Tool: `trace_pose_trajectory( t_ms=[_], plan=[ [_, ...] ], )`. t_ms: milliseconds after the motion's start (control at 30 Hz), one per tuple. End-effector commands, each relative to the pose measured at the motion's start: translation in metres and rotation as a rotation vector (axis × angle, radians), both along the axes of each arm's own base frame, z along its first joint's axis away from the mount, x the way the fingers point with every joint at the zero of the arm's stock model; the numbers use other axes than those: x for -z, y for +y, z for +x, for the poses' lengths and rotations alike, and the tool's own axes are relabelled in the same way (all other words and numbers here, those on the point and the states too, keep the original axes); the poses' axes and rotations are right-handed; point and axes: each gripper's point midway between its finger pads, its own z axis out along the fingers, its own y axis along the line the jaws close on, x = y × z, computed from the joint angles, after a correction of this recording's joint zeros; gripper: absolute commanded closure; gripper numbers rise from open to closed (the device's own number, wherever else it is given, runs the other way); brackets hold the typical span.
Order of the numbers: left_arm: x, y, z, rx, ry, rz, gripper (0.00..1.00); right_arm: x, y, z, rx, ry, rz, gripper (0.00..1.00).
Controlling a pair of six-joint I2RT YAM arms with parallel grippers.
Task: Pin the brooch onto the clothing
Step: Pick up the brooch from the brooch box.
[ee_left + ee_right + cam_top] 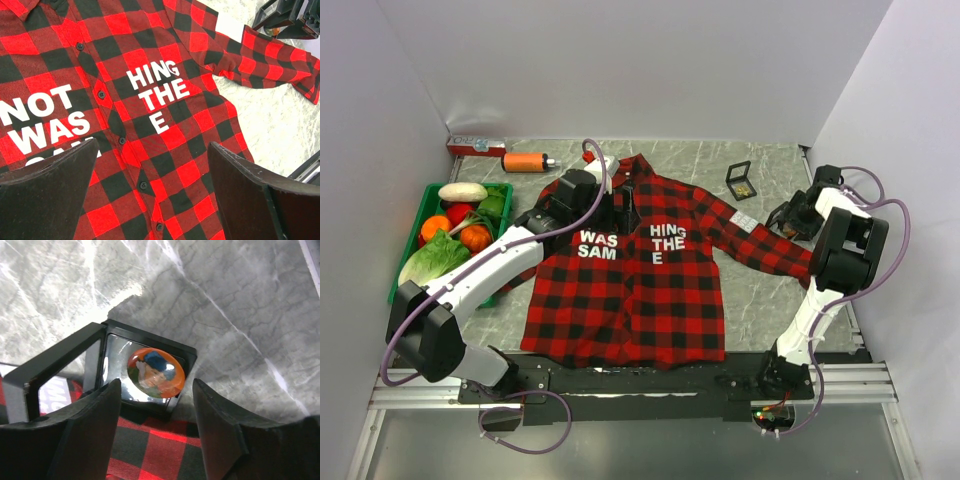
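Note:
The brooch [156,372] lies flat near the box's rim, so next my right gripper moves it out onto the open marble [235,377] and grips it again there before pinning.
The clothing [630,290], a red-and-black plaid shirt with white lettering, lies flat on the table, front up and buttoned. My left gripper [560,205] hovers open over its chest; in the left wrist view its fingers [152,150] straddle the button placket without touching the cloth [190,125]. The brooch [156,373], a round orange badge with a picture, sits in an open black box [65,352] just past the right sleeve [160,450]. My right gripper [156,390] stands open just short of it, with nothing held. From above, the box [739,178] lies back right, left of the right gripper [785,218].
A green crate [410,250] of vegetables stands at the left beside the left arm. An orange bottle [525,161] and a red packet [475,146] lie at the back left. White walls close in both sides and the back.

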Motion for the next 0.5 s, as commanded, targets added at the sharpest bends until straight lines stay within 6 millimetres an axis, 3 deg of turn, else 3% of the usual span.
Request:
trace_pose_trajectory(
  t_ms=[0,233,467],
  plan=[
    [-0.0179,-0.0058,0.0014,0.013,-0.028,-0.039,0.04,-0.0024,-0.0175,0.0071,0.047,-0.003,-0.026,0.37],
    [-0.0199,-0.0065,-0.0001,0.019,-0.028,-0.046,0.04,0.0003,-0.0228,0.0026,0.052,0.017,-0.05,0.29],
    [-0.0202,-0.0065,0.0002,0.017,-0.029,-0.047,0.03,0.0013,-0.024,0.0034,0.047,0.024,-0.053,0.29]
  ],
)
